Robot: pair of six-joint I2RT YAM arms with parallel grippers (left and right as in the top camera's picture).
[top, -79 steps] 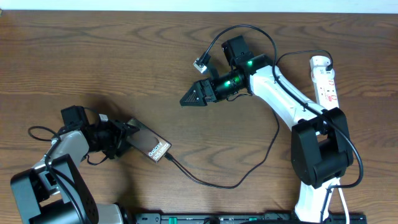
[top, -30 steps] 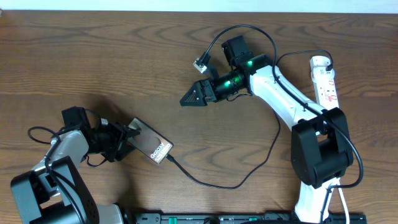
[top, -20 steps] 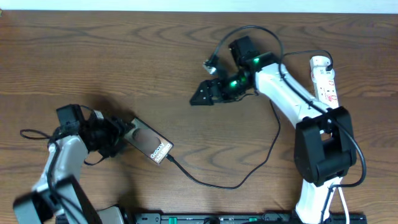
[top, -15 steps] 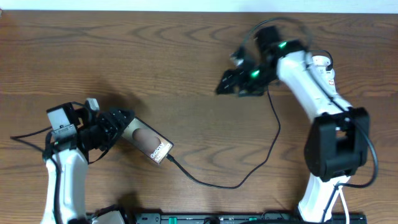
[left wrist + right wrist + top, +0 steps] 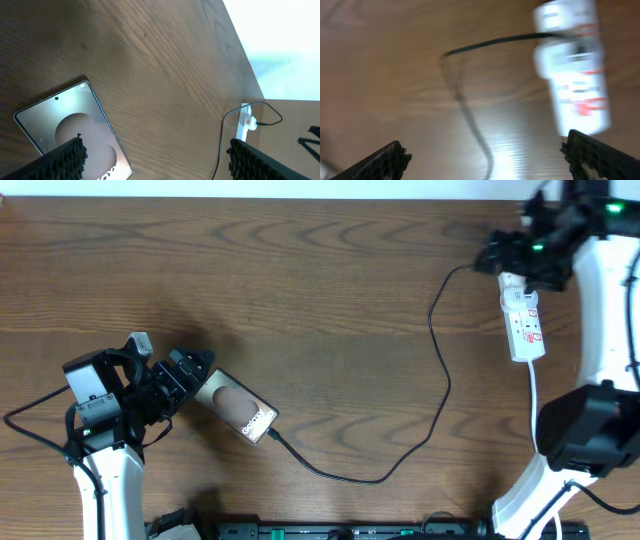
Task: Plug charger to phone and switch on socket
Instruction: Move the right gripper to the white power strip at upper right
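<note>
My right gripper is hovering on the charger cable's side of the socket, so it needs to come to the switch [image 5: 593, 71] next to the plug from the opposite side.
The phone [image 5: 238, 410] [image 5: 70, 125] lies flat at the front left, a light grey slab with white lettering, also seen in the left wrist view. The charger [image 5: 440, 380], a thin black cable, runs from the phone's near end in a loop up to the socket [image 5: 526, 325], a white power strip at the far right. My left gripper [image 5: 187, 373] is open just left of the phone, with nothing between its fingers [image 5: 62, 159]. My right gripper [image 5: 498, 257] hovers open over the socket's far end. The right wrist view is blurred, showing the socket [image 5: 575, 75] and the charger [image 5: 470, 117].
The socket's white cord [image 5: 535, 395] trails toward the front right beside the right arm's base [image 5: 585, 440]. A black rail [image 5: 340, 530] runs along the front edge. The left wrist view shows the far table edge and the socket [image 5: 245, 125] in the distance.
My left gripper has opened, let go of the phone and risen. My right arm has swung from the table's middle to the far right, over the socket.
</note>
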